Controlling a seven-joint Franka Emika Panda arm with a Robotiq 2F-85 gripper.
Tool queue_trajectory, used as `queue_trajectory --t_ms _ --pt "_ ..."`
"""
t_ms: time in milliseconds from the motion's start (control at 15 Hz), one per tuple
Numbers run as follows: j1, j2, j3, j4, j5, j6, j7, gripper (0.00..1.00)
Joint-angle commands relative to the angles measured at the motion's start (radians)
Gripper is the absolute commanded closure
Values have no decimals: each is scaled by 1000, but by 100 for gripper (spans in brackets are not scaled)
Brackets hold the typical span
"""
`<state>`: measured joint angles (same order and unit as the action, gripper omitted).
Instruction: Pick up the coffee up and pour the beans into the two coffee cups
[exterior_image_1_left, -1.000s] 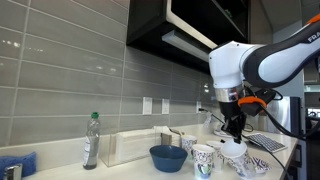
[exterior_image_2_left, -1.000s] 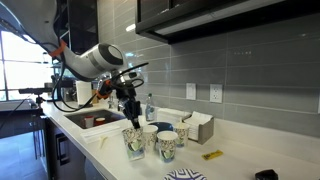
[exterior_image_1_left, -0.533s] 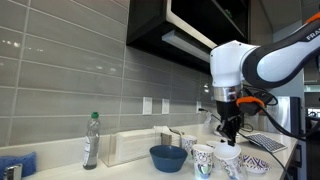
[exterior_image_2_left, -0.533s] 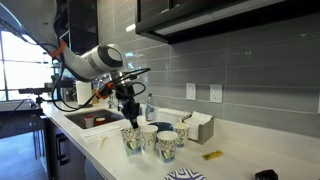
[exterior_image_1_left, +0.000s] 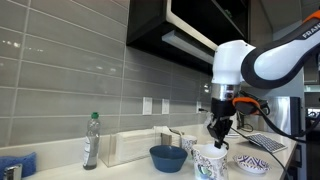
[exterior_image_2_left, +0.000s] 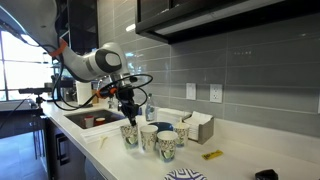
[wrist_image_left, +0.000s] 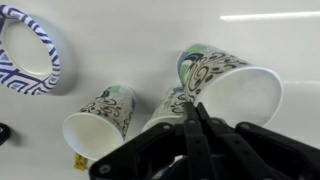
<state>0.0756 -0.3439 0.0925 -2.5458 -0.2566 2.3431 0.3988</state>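
The tall white cup (exterior_image_2_left: 129, 136) hangs upright over open counter (exterior_image_2_left: 123, 154) next to the other cups, so the robot's gripper should go on lowering it until its base stands there, and then let go.
My gripper (wrist_image_left: 195, 108) is shut, pinching the rim of the coffee (wrist_image_left: 172, 104), the tall white cup with a blue-green pattern that hangs straight under my fingers. In both exterior views the gripper (exterior_image_1_left: 219, 131) (exterior_image_2_left: 128, 108) holds this cup (exterior_image_1_left: 221, 157) (exterior_image_2_left: 130, 135) just above the counter. The two coffee cups stand to the left of it in the wrist view. They also show in an exterior view (exterior_image_2_left: 149, 138) (exterior_image_2_left: 166, 147). The inside of the held cup is visible.
A blue bowl (exterior_image_1_left: 167, 158) sits behind the cups. A shallow patterned bowl (wrist_image_left: 28, 55) (exterior_image_1_left: 250, 164) lies close beside them. A bottle (exterior_image_1_left: 91, 140) and a tissue box (exterior_image_1_left: 140, 146) stand by the tiled wall. A sink (exterior_image_2_left: 95, 120) is to one side.
My gripper has shifted sideways along the counter and slightly downward, and the tall cup has moved with it.
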Motion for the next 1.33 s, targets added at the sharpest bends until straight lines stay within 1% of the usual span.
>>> queue_trajectory --t_ms 0,467,600,800,867,933,1000,1067,1133,1200,1267 --pt "2 -20 1 -31 94 29 -92 99" --pt "12 -12 -6 -44 198 52 -182 99" --pt "24 -17 -15 -55 244 97 -225 99" --pt "34 2 -18 -65 296 131 -281 99" --pt "37 6 -17 -69 307 138 -296 72" --pt "39 8 -17 -72 317 144 -311 70" --pt "40 8 -16 -76 321 147 -320 64" --pt "18 2 5 -72 278 122 -280 58" --pt "14 -12 13 -74 263 114 -275 50" --pt "1 -29 29 -71 227 89 -246 44" --pt "-12 -53 44 -72 193 64 -220 36"
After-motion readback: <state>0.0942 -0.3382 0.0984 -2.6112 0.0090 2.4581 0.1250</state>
